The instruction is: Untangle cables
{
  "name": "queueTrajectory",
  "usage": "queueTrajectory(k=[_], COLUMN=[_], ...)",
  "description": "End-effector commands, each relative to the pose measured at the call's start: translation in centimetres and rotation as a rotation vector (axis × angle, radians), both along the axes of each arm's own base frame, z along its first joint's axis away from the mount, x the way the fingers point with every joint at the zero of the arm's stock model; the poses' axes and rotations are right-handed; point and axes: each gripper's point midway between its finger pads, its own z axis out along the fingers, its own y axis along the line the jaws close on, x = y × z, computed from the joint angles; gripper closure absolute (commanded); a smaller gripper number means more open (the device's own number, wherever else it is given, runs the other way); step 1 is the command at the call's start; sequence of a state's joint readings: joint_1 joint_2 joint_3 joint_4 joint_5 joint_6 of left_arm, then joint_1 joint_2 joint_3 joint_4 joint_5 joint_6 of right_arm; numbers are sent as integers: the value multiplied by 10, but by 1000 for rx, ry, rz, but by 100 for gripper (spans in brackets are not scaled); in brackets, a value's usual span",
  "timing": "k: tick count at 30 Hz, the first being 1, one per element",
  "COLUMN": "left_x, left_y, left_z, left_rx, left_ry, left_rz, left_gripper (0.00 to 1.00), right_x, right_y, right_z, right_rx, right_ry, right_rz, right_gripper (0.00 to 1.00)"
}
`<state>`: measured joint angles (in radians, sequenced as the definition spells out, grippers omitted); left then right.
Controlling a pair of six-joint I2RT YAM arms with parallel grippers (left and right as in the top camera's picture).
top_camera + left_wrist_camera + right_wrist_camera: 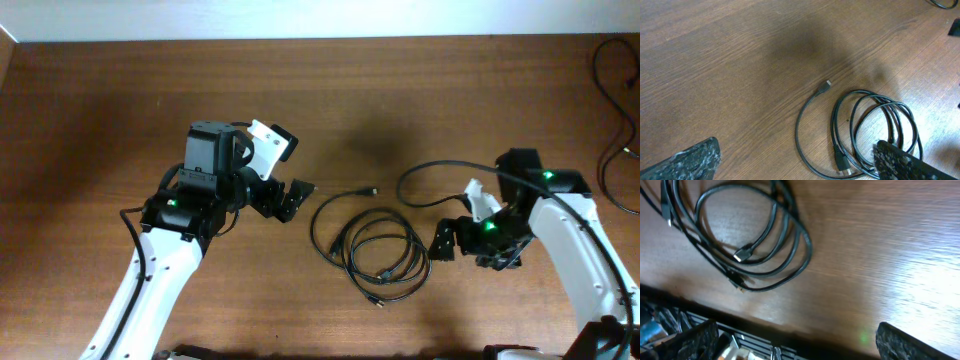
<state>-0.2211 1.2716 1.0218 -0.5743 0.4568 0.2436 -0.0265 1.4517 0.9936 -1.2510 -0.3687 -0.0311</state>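
The bundle's outer bend [428, 262] is clear in front of my right gripper's open fingers, so I should go on in and down before they close, until they straddle its strands of cable [423, 273].
The cables [380, 250] lie as a loose bundle of thin black loops on the wooden table between my two arms. One free end with a small plug [372, 191] points toward the right. My left gripper [290, 198] is open and empty, just left of the bundle and above the table. In the left wrist view the cables [875, 135] lie by its right finger, with the left gripper [802, 165] open. My right gripper [447, 240] is open and empty, just right of the bundle. The right wrist view shows the cables [755, 235] ahead of the open right gripper [800, 345].
A thicker black wire [440, 170] arcs from the right arm over the table behind the bundle. More black wires [615, 90] hang at the back right corner. The table's front edge [790, 327] runs under the right gripper.
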Motion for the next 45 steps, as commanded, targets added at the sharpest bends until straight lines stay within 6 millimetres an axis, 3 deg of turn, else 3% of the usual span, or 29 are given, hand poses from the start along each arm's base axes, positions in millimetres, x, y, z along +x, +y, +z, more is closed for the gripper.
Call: queueTrajectory(k=[1,6,10,13,17,19,22,26,29,37,45], left_x=[-1,-1,-1,-1,-1,-1,-1,-1,-1,-1,-1], left_y=[0,0,0,0,0,0,0,0,0,0,0], left_z=[1,1,1,1,1,1,1,1,1,1,2], left_rx=[-2,-2,-2,-2,-2,-2,-2,-2,-2,-2,-2], left_ry=[-10,-10,-10,-10,-10,-10,-10,-10,-10,-10,-10], left_rz=[-12,-12,-12,-12,-12,-12,-12,-12,-12,-12,-12], left_gripper=[1,1,1,1,1,1,1,2,1,1,1], right_x=[-5,-3,-10,-21,-20,-20,-20,-18,-24,-26,-21], right_y=[16,46,57,66,78,84,89,89,72,66,67], right_z=[-8,-10,-20,-37,-54,-54,-54,-55,-62,-85,-94], right_rx=[15,114,127,134,147,152,150,120,-2,-36,-14], right_ry=[8,-21,-10,1,-64,-82,-81,17,85,86,51], right_rz=[-4,50,69,79,143,171,170,-60,-199,-317,-351], right_gripper=[1,1,0,6,8,9,19,24,24,29,55])
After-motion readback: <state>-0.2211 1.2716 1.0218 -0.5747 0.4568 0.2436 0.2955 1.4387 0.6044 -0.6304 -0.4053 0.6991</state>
